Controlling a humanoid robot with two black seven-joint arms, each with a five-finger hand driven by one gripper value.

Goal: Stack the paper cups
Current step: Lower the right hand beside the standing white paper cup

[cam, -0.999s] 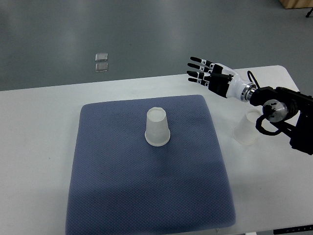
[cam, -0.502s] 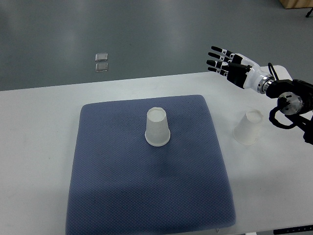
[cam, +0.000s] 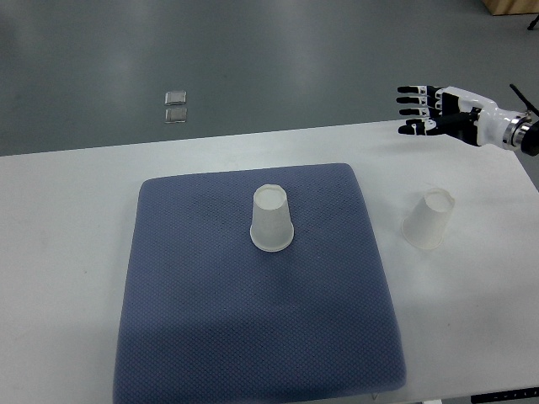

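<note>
My gripper will lower the second cup (cam: 429,219), which should slide almost fully over the cup on the blue mat (cam: 271,217), as that cup gets slimmer toward its top.
A white paper cup (cam: 271,220) stands upside down on the blue mat (cam: 253,320), near the mat's far middle. A second white paper cup (cam: 429,218) stands upside down on the white table, right of the mat. My right hand (cam: 425,110) is at the far right, over the table's back edge, well above and behind the second cup. Its fingers are spread and hold nothing. The left arm does not show.
The white table (cam: 67,219) carries the mat. Beyond its back edge is grey floor with two small clear squares (cam: 175,107). A wooden corner (cam: 509,7) shows at the top right.
My right hand has drawn back to the right and away from the mat, rising toward the picture's right edge. Most of the arm has left the view. Both cups stayed put.
</note>
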